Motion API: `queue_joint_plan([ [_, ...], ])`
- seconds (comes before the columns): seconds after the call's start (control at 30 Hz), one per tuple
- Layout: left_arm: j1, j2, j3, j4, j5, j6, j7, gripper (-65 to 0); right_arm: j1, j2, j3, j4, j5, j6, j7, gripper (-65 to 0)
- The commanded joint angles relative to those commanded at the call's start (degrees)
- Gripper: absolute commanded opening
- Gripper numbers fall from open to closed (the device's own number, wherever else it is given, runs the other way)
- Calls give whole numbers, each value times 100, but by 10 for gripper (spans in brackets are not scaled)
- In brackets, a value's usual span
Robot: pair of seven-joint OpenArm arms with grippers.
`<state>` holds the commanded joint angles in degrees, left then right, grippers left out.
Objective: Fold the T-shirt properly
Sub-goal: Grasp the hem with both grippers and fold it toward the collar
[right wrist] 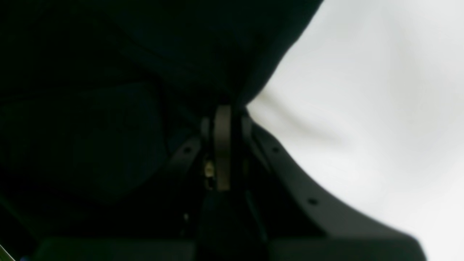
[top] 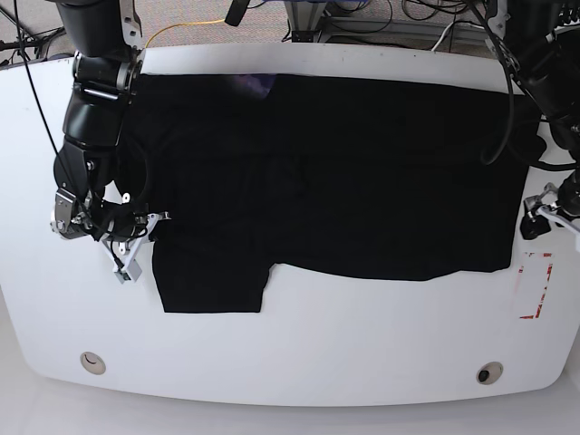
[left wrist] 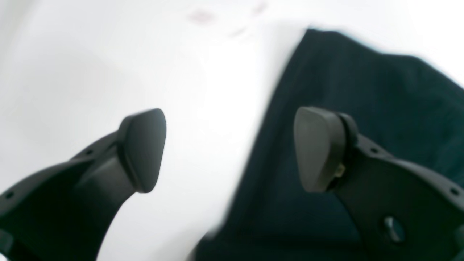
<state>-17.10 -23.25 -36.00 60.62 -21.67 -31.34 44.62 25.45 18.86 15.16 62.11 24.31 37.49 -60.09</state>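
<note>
The sleeve (top: 212, 287) will drag behind and stick out in front when I fold the T-shirt back, because it hangs past the T-shirt's front edge (top: 372, 274).
The black T-shirt (top: 362, 163) lies spread flat across the white table (top: 299, 335), with one sleeve (top: 213, 276) hanging toward the front edge and a purplish patch (top: 254, 84) at the back. My right gripper (top: 152, 223) is at the shirt's left edge. In the right wrist view its fingers (right wrist: 222, 119) are pressed together with dark T-shirt (right wrist: 108, 72) cloth bunched at their tips. My left gripper (top: 533, 216) sits at the shirt's right edge. In the left wrist view the left gripper (left wrist: 232, 150) is open, straddling the T-shirt (left wrist: 362, 90) edge.
Red tape marks (top: 536, 285) lie on the table near the left gripper. Two round holes (top: 91, 362) (top: 489, 373) sit near the front edge. Cables (top: 381, 23) run behind the table's back edge.
</note>
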Motion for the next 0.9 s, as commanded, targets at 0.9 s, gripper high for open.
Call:
queue_joint_plan([
  [0.9,-1073,316,1609,-1802,-18,404,-1433,-132,-18,-26,9,-18,0,0,0,-650],
])
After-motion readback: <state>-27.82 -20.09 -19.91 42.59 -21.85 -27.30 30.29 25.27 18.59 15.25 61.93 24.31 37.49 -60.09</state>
